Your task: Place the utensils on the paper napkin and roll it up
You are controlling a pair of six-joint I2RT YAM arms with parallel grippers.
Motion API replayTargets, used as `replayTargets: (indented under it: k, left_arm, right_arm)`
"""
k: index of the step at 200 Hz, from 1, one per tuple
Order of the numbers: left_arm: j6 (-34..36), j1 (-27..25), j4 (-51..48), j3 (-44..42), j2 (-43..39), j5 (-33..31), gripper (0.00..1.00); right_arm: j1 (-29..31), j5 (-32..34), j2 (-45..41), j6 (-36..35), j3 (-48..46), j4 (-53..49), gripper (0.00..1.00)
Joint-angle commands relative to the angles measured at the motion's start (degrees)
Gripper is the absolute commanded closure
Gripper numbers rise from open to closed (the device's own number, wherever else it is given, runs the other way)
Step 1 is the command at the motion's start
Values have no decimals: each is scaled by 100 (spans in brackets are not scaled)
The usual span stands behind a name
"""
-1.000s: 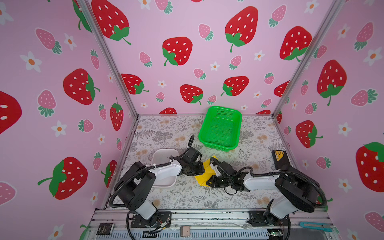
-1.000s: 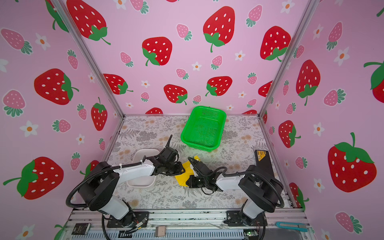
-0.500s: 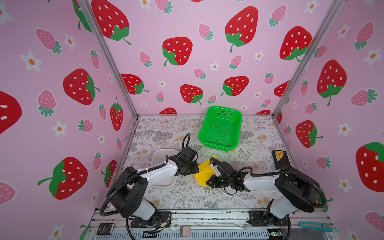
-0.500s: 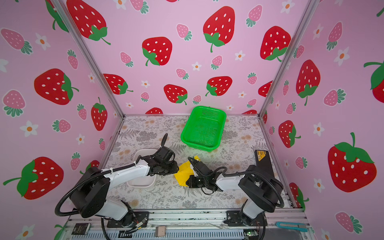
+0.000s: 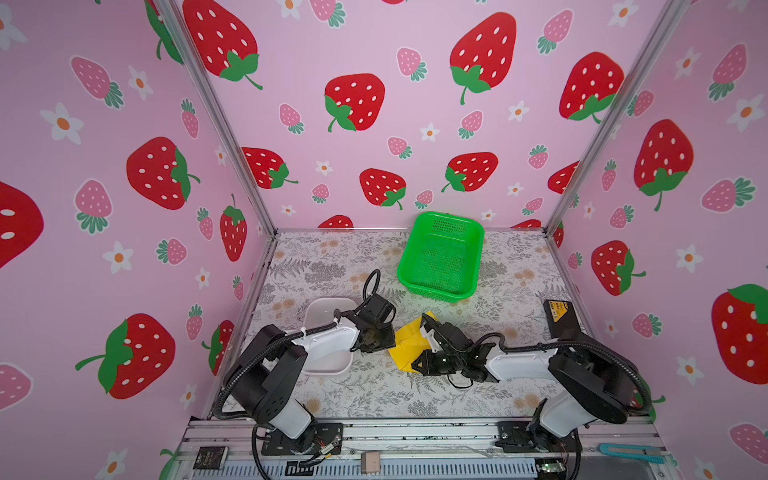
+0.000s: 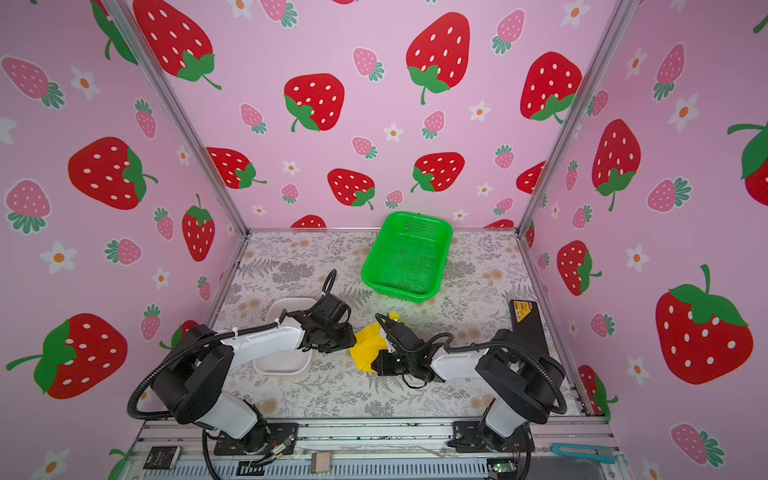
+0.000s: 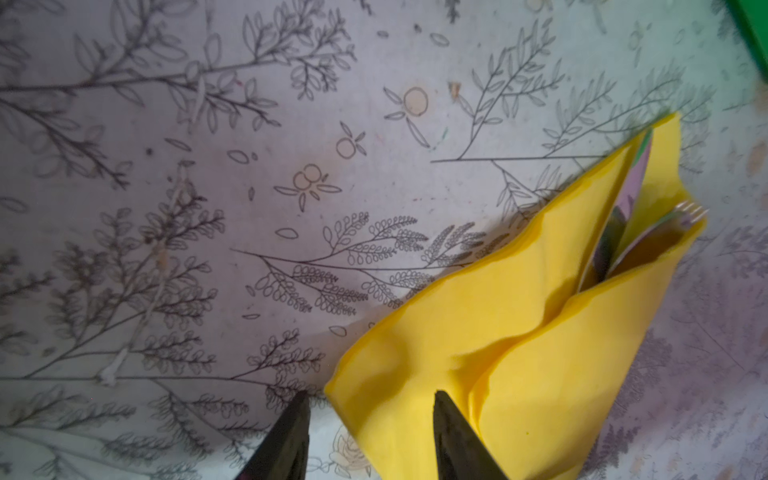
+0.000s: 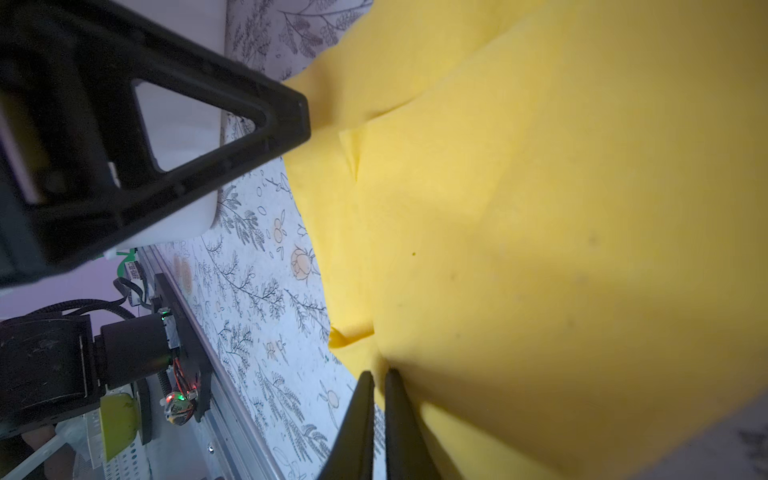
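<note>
Next, my left gripper pinches the napkin's loose corner and pulls it across the flap, because that corner lies next to the napkin's folded flap that my right gripper holds.
The yellow paper napkin lies folded over the utensils in the middle of the table, between both grippers. In the left wrist view fork tines and a shiny blade poke out of the napkin's far open end; the handles are hidden inside. My left gripper is open at the napkin's near end, with one finger over the table and the other over the paper. My right gripper is shut on an edge of the napkin.
A white tray sits under my left arm, close to the napkin. A green mesh basket stands at the back. A black box with a yellow label is at the right edge.
My left gripper has drawn back a little to the left and its jaws have spread wider. The right gripper has stayed pinched on the napkin.
</note>
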Motion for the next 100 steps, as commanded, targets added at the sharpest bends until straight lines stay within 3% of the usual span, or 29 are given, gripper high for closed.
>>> replayTargets:
  k: [1, 40, 89, 100]
  left_arm:
    - [-81, 37, 142, -73, 106, 101, 53]
    - [-110, 98, 256, -141, 145, 141, 59]
    - [-100, 108, 381, -199, -72, 136, 85]
    - [-92, 128, 450, -225, -170, 393, 91]
  right_arm:
    - [35, 113, 146, -11, -13, -303, 89]
    - [39, 112, 147, -20, -8, -305, 89]
    - [36, 121, 168, -17, -14, -294, 89]
    - [36, 121, 158, -20, -17, -305, 89]
